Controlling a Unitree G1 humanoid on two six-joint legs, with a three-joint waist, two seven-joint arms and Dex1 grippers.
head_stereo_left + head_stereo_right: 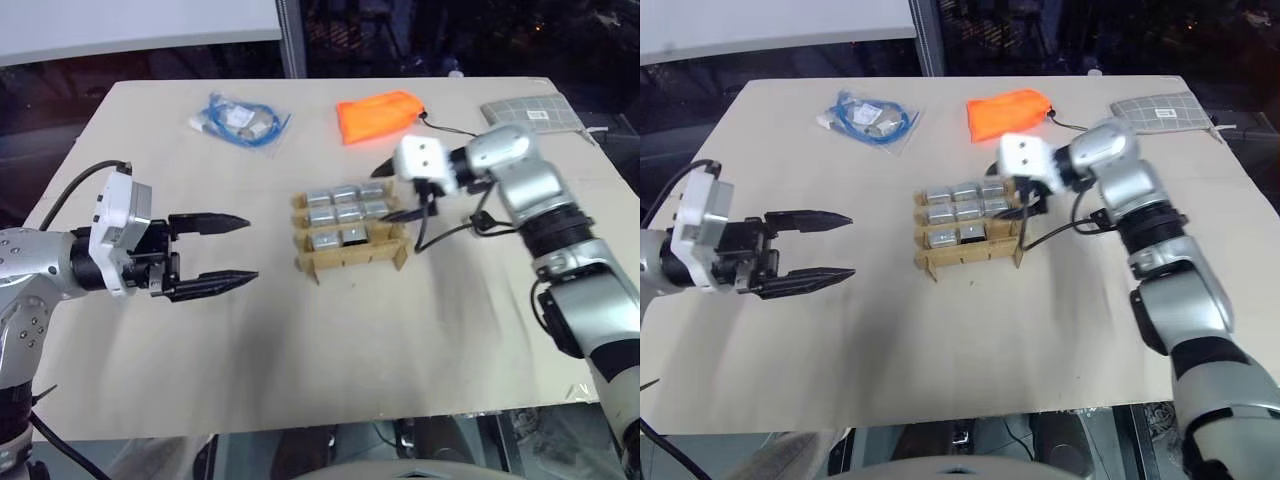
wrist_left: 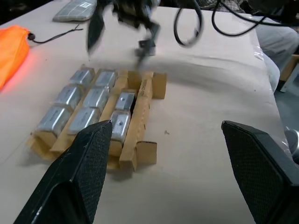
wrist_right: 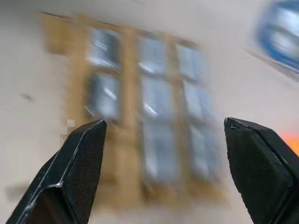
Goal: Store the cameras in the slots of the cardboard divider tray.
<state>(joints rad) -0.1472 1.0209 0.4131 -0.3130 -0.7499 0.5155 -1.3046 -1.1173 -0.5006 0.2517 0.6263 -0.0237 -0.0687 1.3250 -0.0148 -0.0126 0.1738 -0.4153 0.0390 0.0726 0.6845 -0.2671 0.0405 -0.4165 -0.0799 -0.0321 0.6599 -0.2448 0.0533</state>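
My right gripper keeps going to the loose camera and closes there, as the near row's end slot (image 1: 999, 229) is empty and that camera stands clear of the tray.
The cardboard divider tray (image 1: 345, 262) lies at the middle of the table. Several silver-grey cameras (image 1: 347, 213) sit in its slots. The row nearest me holds two cameras, and the slot at its right end shows bare cardboard (image 2: 140, 80). My right gripper (image 1: 392, 192) hangs open and empty just above the tray's right end, pointing left. In its wrist view the tray (image 3: 125, 154) shows blurred between the fingers. My left gripper (image 1: 248, 250) stands open and empty well to the left of the tray, pointing at it.
An orange fabric pouch (image 1: 378, 115) lies behind the tray. A blue cable bundle in a clear bag (image 1: 238, 122) is at the back left, and a flat grey patterned pad (image 1: 530, 110) at the back right corner. A black cable (image 1: 440, 235) loops down from my right wrist beside the tray.
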